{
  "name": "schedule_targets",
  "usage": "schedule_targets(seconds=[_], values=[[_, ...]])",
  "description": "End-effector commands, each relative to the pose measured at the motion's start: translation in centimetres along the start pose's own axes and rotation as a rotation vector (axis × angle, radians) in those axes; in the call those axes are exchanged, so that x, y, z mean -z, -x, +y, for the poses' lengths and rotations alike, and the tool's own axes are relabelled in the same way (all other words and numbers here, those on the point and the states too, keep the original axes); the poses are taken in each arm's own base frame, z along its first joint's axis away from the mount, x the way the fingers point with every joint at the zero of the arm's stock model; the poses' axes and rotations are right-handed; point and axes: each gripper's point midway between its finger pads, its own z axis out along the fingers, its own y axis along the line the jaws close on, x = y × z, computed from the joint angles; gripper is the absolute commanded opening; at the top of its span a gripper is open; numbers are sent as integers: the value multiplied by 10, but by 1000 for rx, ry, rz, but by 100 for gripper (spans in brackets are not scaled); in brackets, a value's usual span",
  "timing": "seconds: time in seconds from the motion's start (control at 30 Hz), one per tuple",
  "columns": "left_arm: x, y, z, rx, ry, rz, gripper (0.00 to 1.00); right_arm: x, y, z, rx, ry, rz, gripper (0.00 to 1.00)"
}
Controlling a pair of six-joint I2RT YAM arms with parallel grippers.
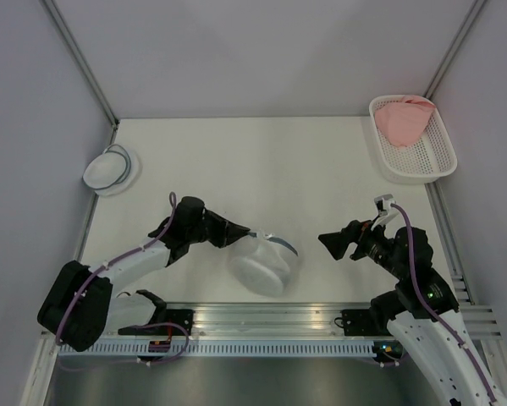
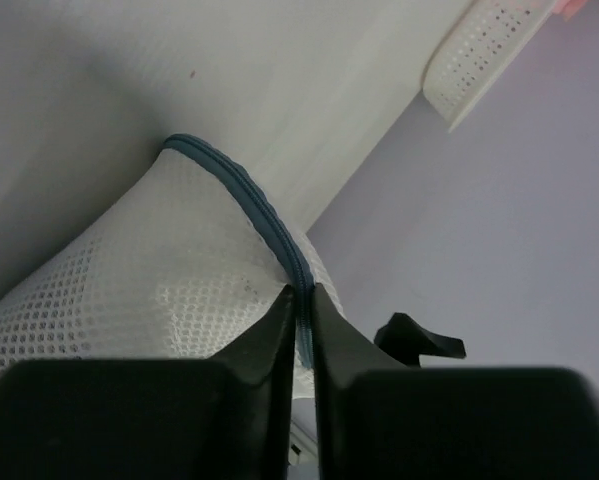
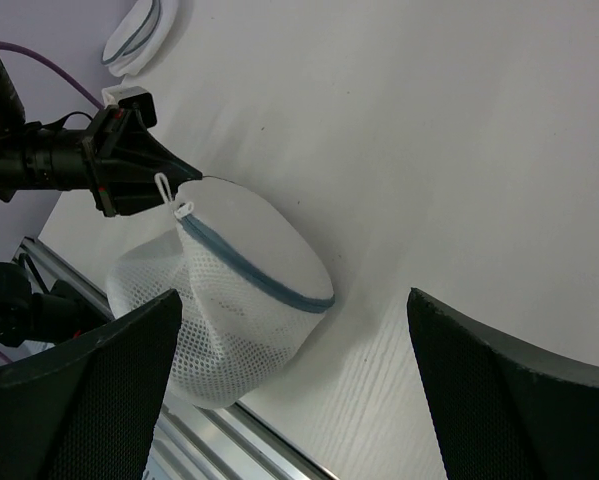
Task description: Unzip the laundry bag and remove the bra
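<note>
My left gripper alone is holding the laundry bag's zipper rim (image 3: 234,258), and the laundry bag lies tilted (image 1: 261,266). I should turn the laundry bag and move my right gripper to the zipper rim.
The laundry bag (image 1: 261,266), a white mesh dome with a dark grey-blue zipper rim (image 2: 237,190), lies tilted near the table's front edge. It also shows in the right wrist view (image 3: 229,300). My left gripper (image 1: 246,231) is shut on the zipper rim at the bag's upper left, the rim pinched between its fingers (image 2: 279,330). A white zipper pull (image 3: 175,200) sticks out beside the left gripper's tips. My right gripper (image 1: 327,243) is open and empty, to the right of the bag and apart from it. No bra shows in the bag.
A smaller white dome with a pale bluish rim (image 1: 109,167) lies at the far left. A white perforated basket (image 1: 439,156) at the back right holds a pink cloth item (image 1: 403,118). A metal rail (image 1: 261,317) runs along the front edge.
</note>
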Motion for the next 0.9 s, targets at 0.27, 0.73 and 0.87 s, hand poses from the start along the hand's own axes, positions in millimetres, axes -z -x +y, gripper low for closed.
schedule_targets(seconds=[0.27, 0.73, 0.87], values=[[0, -27, -33, -136, -180, 181, 2, -1, 1, -1, 1, -12, 7, 98], [104, -47, -177, -609, -1019, -16, 2, -4, 20, -4, 16, -75, 3, 98], [115, -23, -153, -560, -1134, -123, 2, -7, 24, -8, 27, -107, 20, 98]])
